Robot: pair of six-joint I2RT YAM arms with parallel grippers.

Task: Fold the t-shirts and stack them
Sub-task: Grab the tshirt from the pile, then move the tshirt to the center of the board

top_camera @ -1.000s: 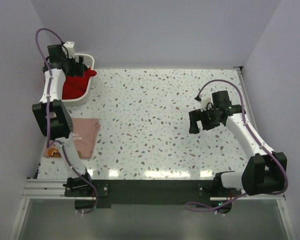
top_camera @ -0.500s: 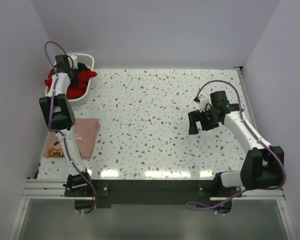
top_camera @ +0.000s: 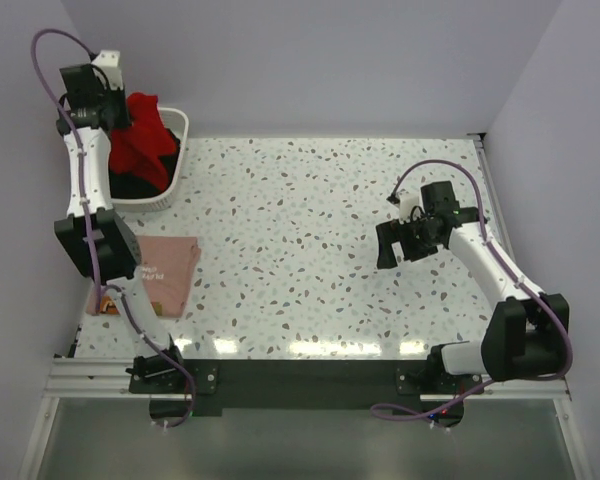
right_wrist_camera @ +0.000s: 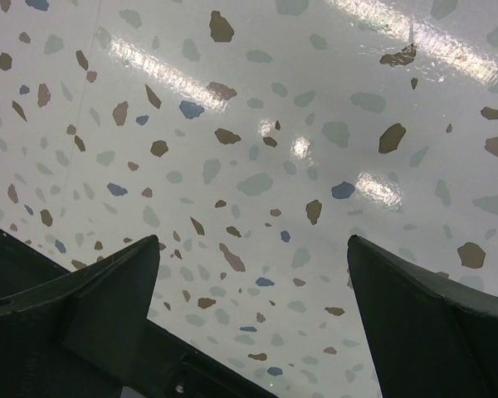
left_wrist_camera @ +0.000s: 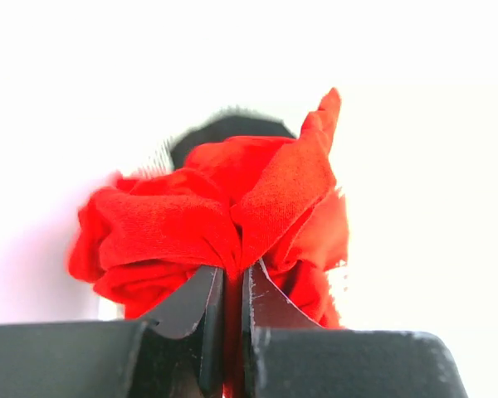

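The robot's left gripper has only the red t-shirt [top_camera: 146,150] in its fingers, so it should keep lifting until the cloth is clear of the white basket, then let go over the open speckled table [top_camera: 305,240].
My left gripper [top_camera: 122,108] [left_wrist_camera: 231,275] is shut on a bunch of the bright red t-shirt [top_camera: 143,140] [left_wrist_camera: 224,203]. It holds the shirt up over the white basket [top_camera: 176,176] at the far left corner, and the cloth hangs down into the basket. The pale pink t-shirt [top_camera: 166,266] lies folded flat on the table near the left edge. Over at the right, my right gripper [top_camera: 388,246] [right_wrist_camera: 253,240] hangs above bare speckled tabletop, open, with nothing between its fingers.
Something dark lies in the basket under the red cloth. An orange print [top_camera: 105,306] shows by the pink shirt's near-left corner. Walls close in on the left, back and right. The speckled table [top_camera: 310,230] stretches between the arms.
My left gripper has shut on the red t-shirt and risen towards the back left, pulling the cloth up out of the basket. The right arm has barely moved.
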